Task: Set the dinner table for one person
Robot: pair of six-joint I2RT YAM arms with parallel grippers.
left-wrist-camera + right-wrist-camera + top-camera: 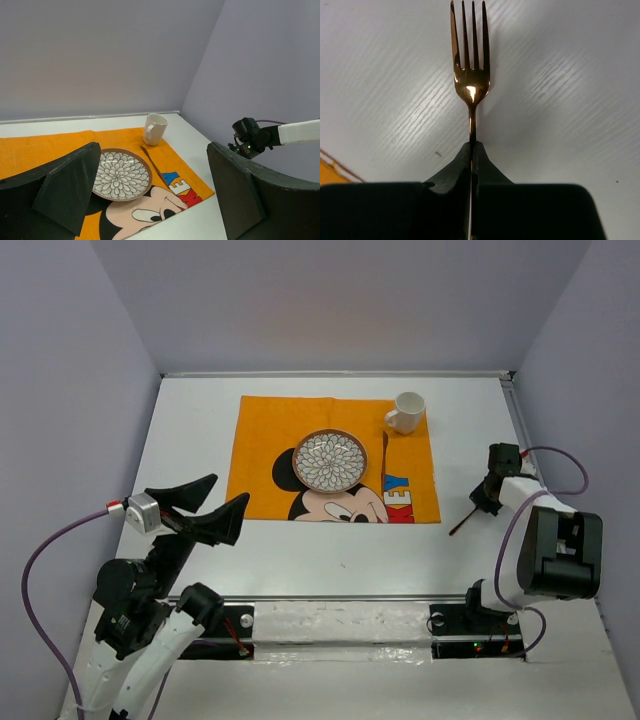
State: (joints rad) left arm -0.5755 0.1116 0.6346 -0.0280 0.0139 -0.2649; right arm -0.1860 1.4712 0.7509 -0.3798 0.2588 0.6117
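My right gripper keeps carrying the fork (462,523) by its handle until the fork lies on the cloth across the plate (262,452) from the copper utensil, because that cloth is free.
The dinner table (300,560) is a white tabletop with an orange Mickey Mouse cloth (262,440) on it. On the cloth are a flower-patterned plate (330,460), a white mug (407,412) and a thin copper utensil (384,455) right of the plate. My right gripper (487,495) is shut on the handle of a copper fork (464,522), to the right of the cloth. In the right wrist view the fork (470,85) points away from the gripper (472,147), just above the white table. My left gripper (215,505) is open and empty, near the cloth's front left corner.
Grey walls enclose the table on three sides. In the left wrist view the plate (120,173), mug (155,128) and utensil (155,167) lie ahead between the open fingers (65,190), with the right arm (247,140) beyond the cloth's right edge.
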